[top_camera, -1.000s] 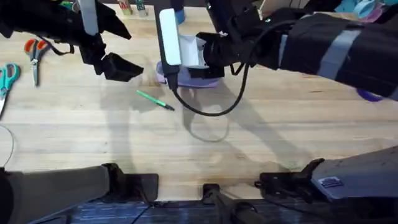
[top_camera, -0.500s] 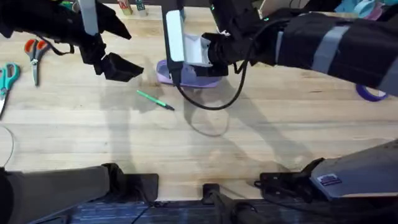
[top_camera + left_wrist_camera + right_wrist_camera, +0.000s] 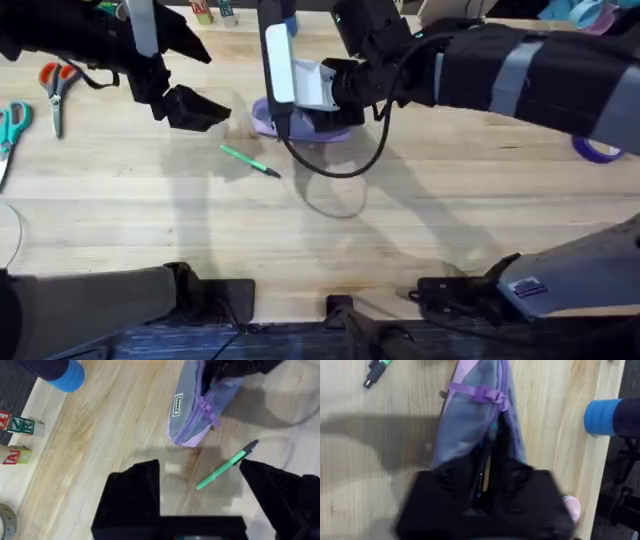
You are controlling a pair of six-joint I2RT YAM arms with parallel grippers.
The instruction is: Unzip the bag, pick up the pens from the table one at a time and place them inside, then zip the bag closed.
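Note:
The lavender bag [image 3: 263, 120] is longer than the green pen [image 3: 250, 160], so the green pen will lie lengthwise completely inside when I lower it through the bag's opening.
The lavender bag [image 3: 262, 118] lies on the table [image 3: 400, 230] at the far middle, its zipper open [image 3: 475, 420]. My right gripper [image 3: 484, 491] is at the bag's opening, opening to let go of the slim dark pen [image 3: 483, 479], which points into the slit. The green pen [image 3: 250, 160] lies on the wood just in front of the bag [image 3: 192, 415], seen too in the left wrist view [image 3: 227, 465]. My left gripper [image 3: 200, 495] hovers open above the table, left of the bag, holding nothing.
Orange scissors [image 3: 55, 85] and teal scissors [image 3: 10, 125] lie at the far left. A blue cylinder [image 3: 67, 372] and letter blocks [image 3: 17, 425] stand at the back edge. A purple tape roll [image 3: 598, 152] sits far right. The right arm's cable [image 3: 330, 172] loops over the table.
The right gripper has shifted slightly right and away over the bag, uncovering more of the bag's left end. The left arm and green pen have not moved.

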